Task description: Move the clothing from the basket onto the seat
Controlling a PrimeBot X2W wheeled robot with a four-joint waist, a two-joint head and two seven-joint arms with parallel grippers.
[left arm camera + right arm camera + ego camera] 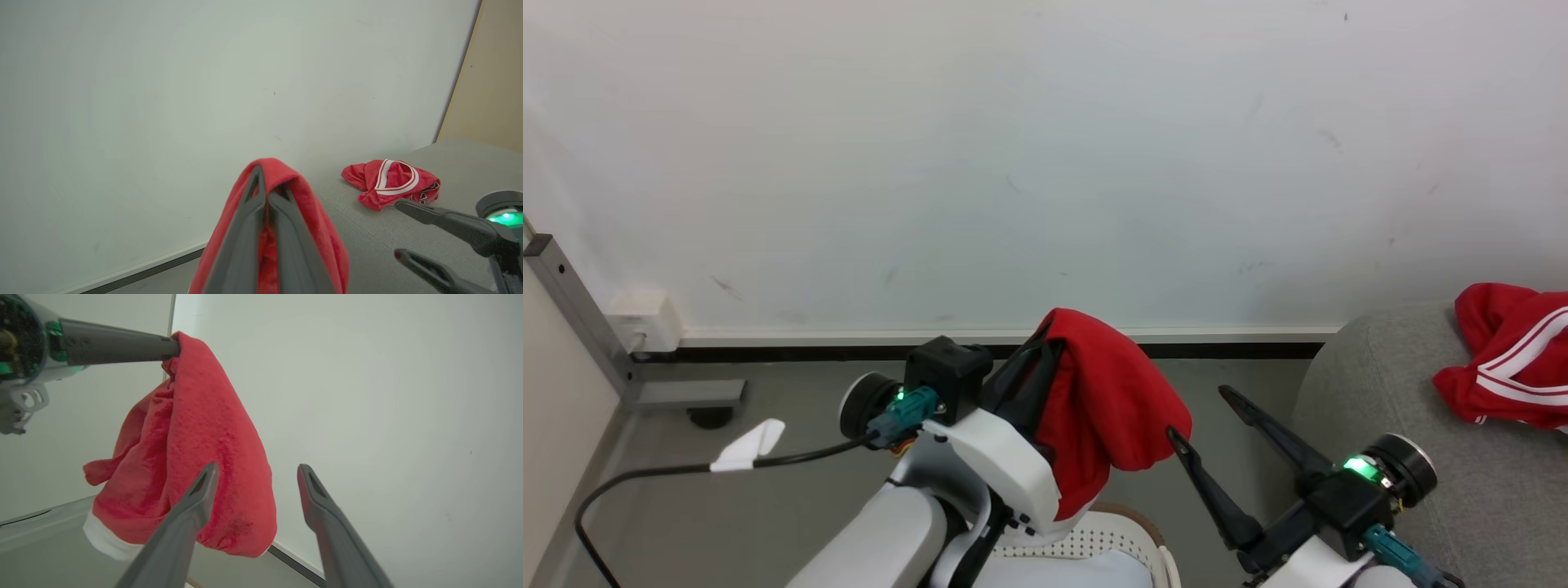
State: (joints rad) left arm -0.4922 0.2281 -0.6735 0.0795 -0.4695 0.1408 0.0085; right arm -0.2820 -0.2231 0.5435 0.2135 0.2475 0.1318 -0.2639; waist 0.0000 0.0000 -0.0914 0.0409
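My gripper will carry the red garment away, and I expect the cream basket (1115, 536) to be otherwise empty then, because flat white lining (1086, 570) shows below the garment.
My left gripper (1045, 336) is shut on a red garment (1107, 412) that drapes over its fingers and hangs down above the cream basket (1123, 539). The same clothing shows folded over the closed fingertips (263, 179) in the left wrist view and hanging with a white hem (196, 457) in the right wrist view. My right gripper (1201, 416) stands open and empty just right of the hanging cloth. A second red garment with white stripes (1515, 355) lies on the grey seat (1388, 408) at the right, seen again as a crumpled red piece (390, 183).
A pale wall fills the background, with a dark baseboard strip (809, 353) along the grey floor. A grey metal post and foot (613, 351) stand at the left with a white wall box. A black cable with a white tag (747, 449) hangs in the air from my left gripper.
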